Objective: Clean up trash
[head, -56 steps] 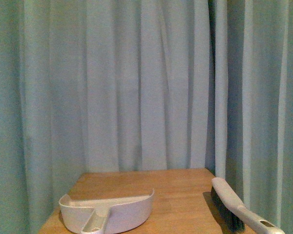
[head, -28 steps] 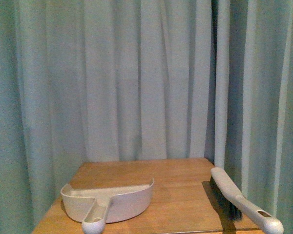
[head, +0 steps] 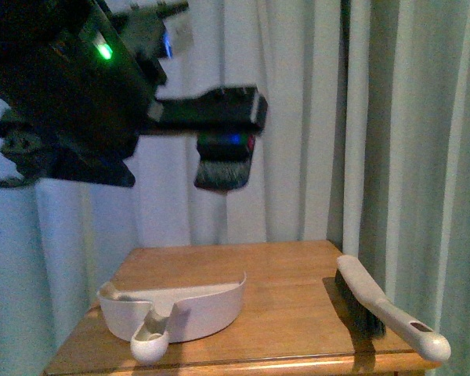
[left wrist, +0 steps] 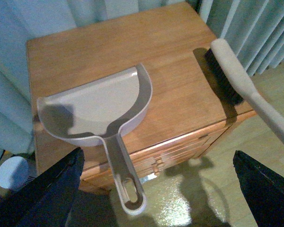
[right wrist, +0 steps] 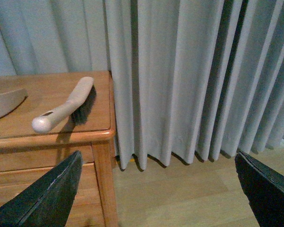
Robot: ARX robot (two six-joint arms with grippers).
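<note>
I expect the pale plastic dustpan (head: 207, 312) to stay stiffly in line with my left gripper when I carry it, because the dustpan's handle joins the pan (left wrist: 113, 131) in one smooth piece.
No crumpled white wad of trash shows in any view. My left gripper (left wrist: 156, 198) is open and empty, high above the front edge of a wooden cabinet (left wrist: 109, 42), with its dark fingers (left wrist: 47, 194) wide apart. Below it lies a pale plastic dustpan (left wrist: 99, 104), its handle sticking out over the cabinet's front edge. My right gripper (right wrist: 156, 194) is open and empty, over the bare floor to the right of the cabinet (right wrist: 19, 90). My left arm (head: 78, 94) fills the upper left of the front view.
A pale hand brush (head: 376, 305) with dark bristles lies along the cabinet's right edge; it also shows in the left wrist view (left wrist: 232, 71) and the right wrist view (right wrist: 68, 106). The dustpan (head: 196, 309) sits front left. Grey-green curtains (head: 360, 117) hang behind and to the right. A pale round object (left wrist: 12, 172) sits on the floor.
My left arm has come into the front view at the upper left. The front view now shows more of the cabinet's front edge; dustpan and brush lie as before.
</note>
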